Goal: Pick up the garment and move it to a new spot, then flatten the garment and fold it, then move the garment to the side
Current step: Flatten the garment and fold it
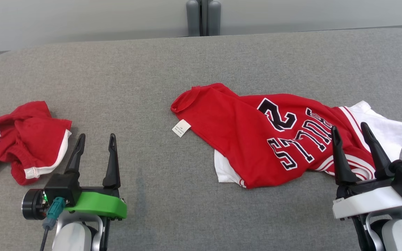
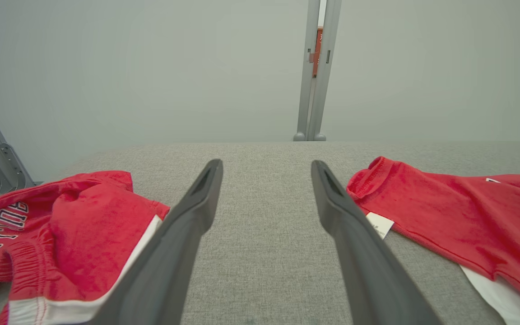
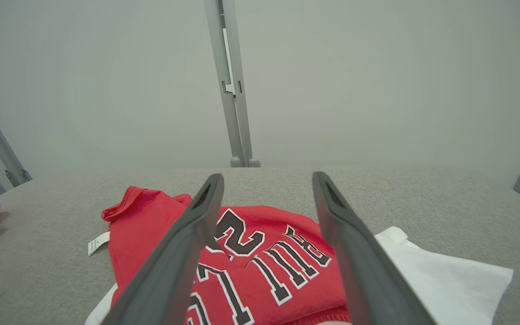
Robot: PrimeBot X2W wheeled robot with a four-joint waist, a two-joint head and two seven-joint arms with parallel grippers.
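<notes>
A white corner with striped trim [image 1: 227, 170] is showing from under the red body [image 1: 252, 148], so I expect to find a hidden white sleeve when I lift the garment.
The garment [image 1: 243, 132] is a red jersey with black-and-white lettering, a number 2 and white sleeves. It lies rumpled and partly folded over itself on the right half of the grey table, a white tag [image 1: 181, 128] sticking out at its left. The garment [image 3: 147, 225] also shows in the right wrist view, and its hem end [image 2: 458, 216] in the left wrist view. My right gripper [image 1: 348, 126] is open over its right end, by the white sleeve [image 1: 389, 130], with nothing between the fingers. My left gripper [image 1: 97, 136] stands open over bare table at the lower left.
A second red piece of clothing [image 1: 30, 139] with white trim lies crumpled at the table's left edge, just left of my left gripper. The grey padded table [image 1: 152, 69] has rounded far corners. A grey post [image 1: 203, 17] stands behind its far edge.
</notes>
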